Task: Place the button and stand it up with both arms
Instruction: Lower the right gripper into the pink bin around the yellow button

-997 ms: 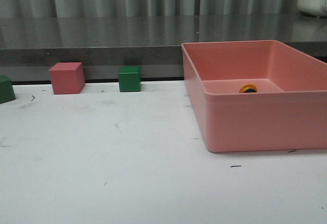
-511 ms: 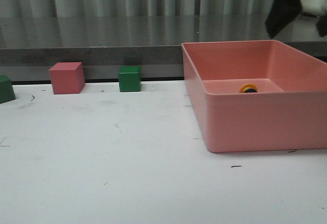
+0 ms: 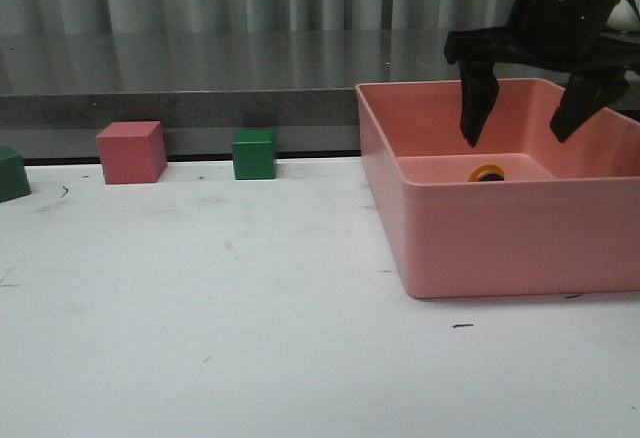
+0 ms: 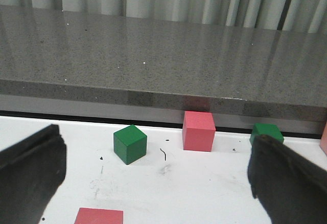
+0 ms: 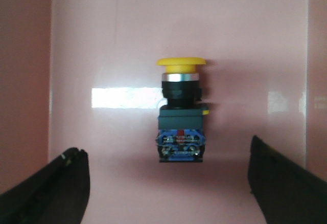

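The button's blue base [image 5: 180,145] is boxy, so the button will lie on its side and stay in place when I put it down.
The button [image 5: 181,109] lies on its side on the floor of the pink bin [image 3: 500,248], yellow cap toward the far wall and blue base toward my right wrist camera. In the front view only its yellow cap [image 3: 487,172] peeks over the bin's near wall. My right gripper [image 3: 520,123] hangs open above the bin, its two fingers straddling the button from above without touching it. In the right wrist view the right gripper [image 5: 168,188] shows both fingers wide apart with nothing between them. My left gripper [image 4: 153,183] is open over the table, outside the front view.
A pink cube [image 3: 131,152] and a green cube [image 3: 254,154] stand at the table's back edge, with another green cube [image 3: 12,174] at the far left. A grey stone ledge [image 3: 200,78] runs behind. The left wrist view shows a flat pink piece [image 4: 99,216] near the fingers.
My right arm has come down from the upper right into view. It now hangs over the bin with its fingers spread above the button. The button and cubes have not moved.
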`<state>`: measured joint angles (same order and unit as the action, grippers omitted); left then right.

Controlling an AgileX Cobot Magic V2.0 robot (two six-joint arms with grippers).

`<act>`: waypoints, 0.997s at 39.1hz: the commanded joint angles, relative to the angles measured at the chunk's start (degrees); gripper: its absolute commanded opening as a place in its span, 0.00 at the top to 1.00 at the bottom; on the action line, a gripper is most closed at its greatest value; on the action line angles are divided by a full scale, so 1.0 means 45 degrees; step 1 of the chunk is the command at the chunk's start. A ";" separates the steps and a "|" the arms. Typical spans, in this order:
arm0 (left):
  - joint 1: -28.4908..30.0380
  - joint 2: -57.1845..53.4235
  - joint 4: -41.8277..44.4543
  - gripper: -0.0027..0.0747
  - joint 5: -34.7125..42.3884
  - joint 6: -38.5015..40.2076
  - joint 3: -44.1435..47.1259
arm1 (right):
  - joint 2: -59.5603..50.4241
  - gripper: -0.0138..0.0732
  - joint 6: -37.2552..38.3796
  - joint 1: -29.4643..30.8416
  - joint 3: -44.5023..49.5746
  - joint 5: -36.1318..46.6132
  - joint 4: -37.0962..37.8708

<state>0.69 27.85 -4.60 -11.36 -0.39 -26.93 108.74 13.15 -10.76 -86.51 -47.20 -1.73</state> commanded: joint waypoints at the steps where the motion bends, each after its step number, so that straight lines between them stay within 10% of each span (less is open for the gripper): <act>1: 0.0030 0.0137 -0.0025 0.07 0.1060 0.0010 -0.0462 | -0.0023 0.10 0.0236 0.0050 -0.0534 0.0153 0.0288; 25: 0.0030 0.0137 -0.0025 0.07 0.1060 0.0010 -0.0462 | 0.1976 0.10 0.0246 0.0096 -0.0534 0.1706 0.0251; 39: 0.0030 0.0137 -0.0025 0.07 0.1060 0.0010 -0.0462 | 0.1900 0.45 0.0246 0.0096 -0.0534 0.1398 0.0251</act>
<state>0.69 28.08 -4.60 -11.36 -0.39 -26.93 120.19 14.29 -10.56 -87.55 -41.18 -1.43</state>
